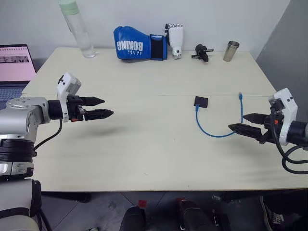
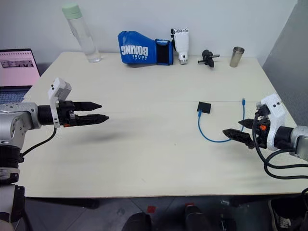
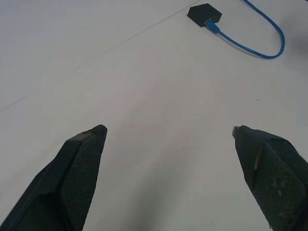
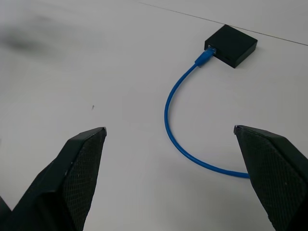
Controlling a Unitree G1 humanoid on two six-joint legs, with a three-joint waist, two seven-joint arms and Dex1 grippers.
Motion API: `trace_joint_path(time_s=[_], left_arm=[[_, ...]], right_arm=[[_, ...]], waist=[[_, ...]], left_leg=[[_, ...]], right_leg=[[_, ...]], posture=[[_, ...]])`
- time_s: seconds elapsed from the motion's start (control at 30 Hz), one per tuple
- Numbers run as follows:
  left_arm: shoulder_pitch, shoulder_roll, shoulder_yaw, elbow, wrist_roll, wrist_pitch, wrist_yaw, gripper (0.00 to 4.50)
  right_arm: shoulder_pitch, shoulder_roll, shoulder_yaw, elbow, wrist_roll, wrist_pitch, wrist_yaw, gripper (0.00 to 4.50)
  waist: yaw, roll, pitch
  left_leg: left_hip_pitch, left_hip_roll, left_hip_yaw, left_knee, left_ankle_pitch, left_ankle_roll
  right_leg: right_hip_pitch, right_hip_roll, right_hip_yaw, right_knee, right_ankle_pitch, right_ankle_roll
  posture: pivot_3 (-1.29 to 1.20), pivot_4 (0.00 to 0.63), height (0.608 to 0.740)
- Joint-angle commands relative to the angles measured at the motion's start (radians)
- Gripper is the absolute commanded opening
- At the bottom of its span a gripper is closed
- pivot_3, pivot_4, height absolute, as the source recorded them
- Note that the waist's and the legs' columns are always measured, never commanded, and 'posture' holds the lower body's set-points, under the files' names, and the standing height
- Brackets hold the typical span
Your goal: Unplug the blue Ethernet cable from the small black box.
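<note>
The cable's plugged-in end (image 1: 197, 108) sticks out free from the black box, so my right gripper should keep moving its open fingers until they are on both sides of that end.
The small black box (image 1: 201, 101) lies flat on the cream table, right of centre. The blue Ethernet cable (image 1: 210, 133) is plugged into its near edge, curves toward the front, then runs back up to a free plug (image 1: 240, 96). My right gripper (image 1: 243, 123) hovers open over the table's right side, its fingertips close to the cable's loop and empty. My left gripper (image 1: 104, 108) hangs open above the left side, far from the box, holding nothing. The right wrist view shows the box (image 4: 231, 45) and the plugged-in end (image 4: 204, 56) ahead of the open fingers.
Along the table's back edge stand a clear bottle (image 1: 78, 28), a blue boxing glove (image 1: 139, 44), a white robotic hand (image 1: 175, 39), a black knobbed gadget (image 1: 202, 52) and a metal cup (image 1: 231, 51). A laptop (image 1: 16, 65) sits off the left edge.
</note>
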Motion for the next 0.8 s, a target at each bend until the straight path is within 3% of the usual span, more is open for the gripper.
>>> trace_joint_path(time_s=[0.03,0.57,0.8], left_arm=[[0.016,-0.009,0.059,-0.031,-0.010,-0.007,0.038,4.48],[0.041,-0.021,0.061,-0.125,-0.024,0.014,0.038,4.48],[0.123,-0.112,-0.026,-0.402,-0.011,-0.087,0.044,4.48]], right_arm=[[-0.006,-0.012,0.003,0.011,-0.018,-0.064,-0.016,4.50],[-0.007,0.051,0.010,-0.022,0.014,-0.042,-0.121,4.50],[-0.028,0.331,0.181,-0.053,-0.173,-0.123,-0.453,4.50]], waist=[[0.001,0.000,0.000],[0.011,0.000,0.000],[0.012,0.000,-0.001]], left_leg=[[0.000,0.000,0.000,0.000,0.000,0.000],[0.001,0.000,0.000,0.000,0.000,0.000],[0.001,0.001,0.000,0.001,0.000,0.000]], right_leg=[[0.000,0.000,0.000,0.000,0.000,0.000],[0.000,0.000,0.000,0.002,0.000,0.000],[0.000,0.000,0.003,0.003,0.000,0.000]], posture=[[0.00,0.150,0.740],[0.00,0.150,0.740],[0.00,0.150,0.740]])
